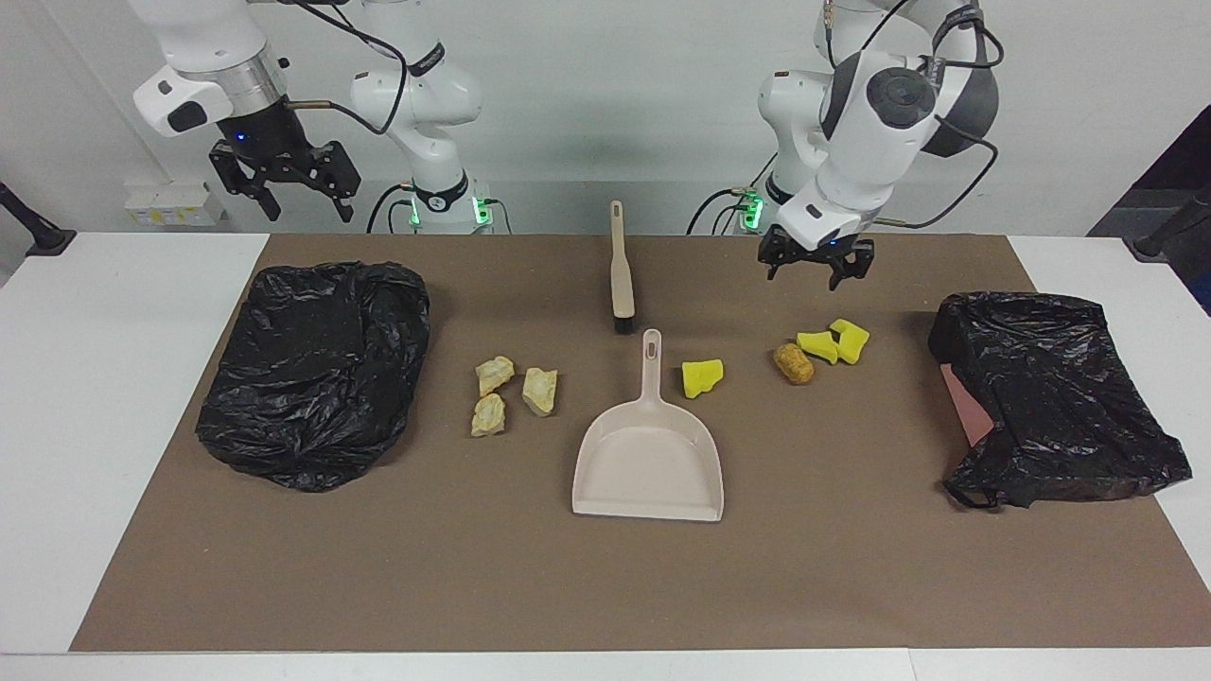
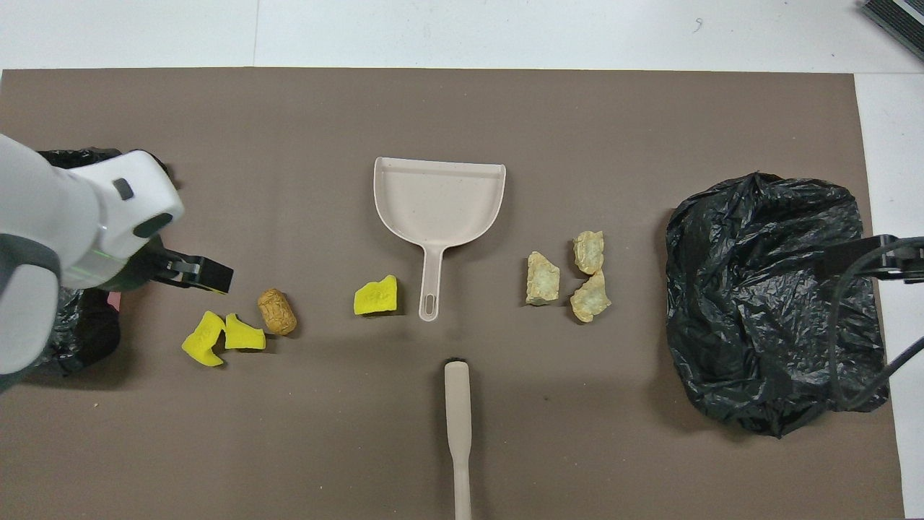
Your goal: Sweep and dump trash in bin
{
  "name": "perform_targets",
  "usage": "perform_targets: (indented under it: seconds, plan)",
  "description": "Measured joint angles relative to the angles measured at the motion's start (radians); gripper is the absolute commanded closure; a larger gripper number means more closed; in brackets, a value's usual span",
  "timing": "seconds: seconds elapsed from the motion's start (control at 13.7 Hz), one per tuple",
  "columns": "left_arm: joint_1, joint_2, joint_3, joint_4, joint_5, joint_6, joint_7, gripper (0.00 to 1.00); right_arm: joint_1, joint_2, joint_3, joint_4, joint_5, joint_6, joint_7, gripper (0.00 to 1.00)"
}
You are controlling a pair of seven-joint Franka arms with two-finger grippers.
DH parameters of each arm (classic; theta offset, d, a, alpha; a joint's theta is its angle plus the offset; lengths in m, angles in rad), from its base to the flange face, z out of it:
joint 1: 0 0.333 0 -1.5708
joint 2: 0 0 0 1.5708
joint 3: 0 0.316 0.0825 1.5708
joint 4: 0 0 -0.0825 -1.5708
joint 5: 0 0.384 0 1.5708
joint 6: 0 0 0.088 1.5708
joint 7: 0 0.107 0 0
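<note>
My open left gripper should keep going, because the beige brush (image 2: 459, 403) lies free with its handle toward my arms. It should move to that handle (image 2: 463, 492) until its fingers are on either side of it.
Three pale rock-like chunks (image 1: 516, 392) (image 2: 570, 278) lie beside the beige dustpan (image 1: 648, 459) (image 2: 439, 198), toward the right arm's end. One yellow sponge bit (image 1: 702, 377) (image 2: 376, 296) lies by the dustpan's handle. Two more sponge bits (image 1: 833, 343) (image 2: 224, 336) and a brown lump (image 1: 793, 363) (image 2: 277, 311) lie toward the left arm's end. The beige brush (image 1: 621, 270) (image 2: 458, 426) lies nearer to the robots than the dustpan. My left gripper (image 1: 816, 270) (image 2: 206, 274) is open and empty over the mat by those two sponge bits. My right gripper (image 1: 307, 203) is open, empty and raised, waiting.
A black-bagged bin (image 1: 312, 374) (image 2: 772, 303) stands at the right arm's end of the brown mat. A second black-bagged bin (image 1: 1050, 397) (image 2: 79, 339) stands at the left arm's end, largely covered by the left arm in the overhead view.
</note>
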Motion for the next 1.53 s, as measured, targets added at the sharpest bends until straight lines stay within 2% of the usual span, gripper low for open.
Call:
perform_targets:
  seconds: [0.29, 0.66, 1.17, 1.46, 1.53]
  plan:
    - [-0.137, -0.019, -0.001, -0.151, -0.057, 0.129, -0.11, 0.0, 0.0, 0.0, 0.0, 0.0, 0.0, 0.0, 0.0, 0.0]
    - [-0.343, -0.023, -0.002, -0.308, -0.065, 0.316, -0.334, 0.0, 0.0, 0.0, 0.0, 0.0, 0.0, 0.0, 0.0, 0.0]
    - [-0.603, -0.022, -0.003, -0.369, -0.075, 0.429, -0.609, 0.0, 0.0, 0.0, 0.0, 0.0, 0.0, 0.0, 0.0, 0.0]
    - [-0.658, -0.011, -0.002, -0.387, -0.114, 0.457, -0.644, 0.0, 0.0, 0.0, 0.0, 0.0, 0.0, 0.0, 0.0, 0.0]
    - [-0.666, -0.003, -0.003, -0.39, -0.125, 0.469, -0.65, 0.24, 0.0, 0.0, 0.0, 0.0, 0.0, 0.0, 0.0, 0.0]
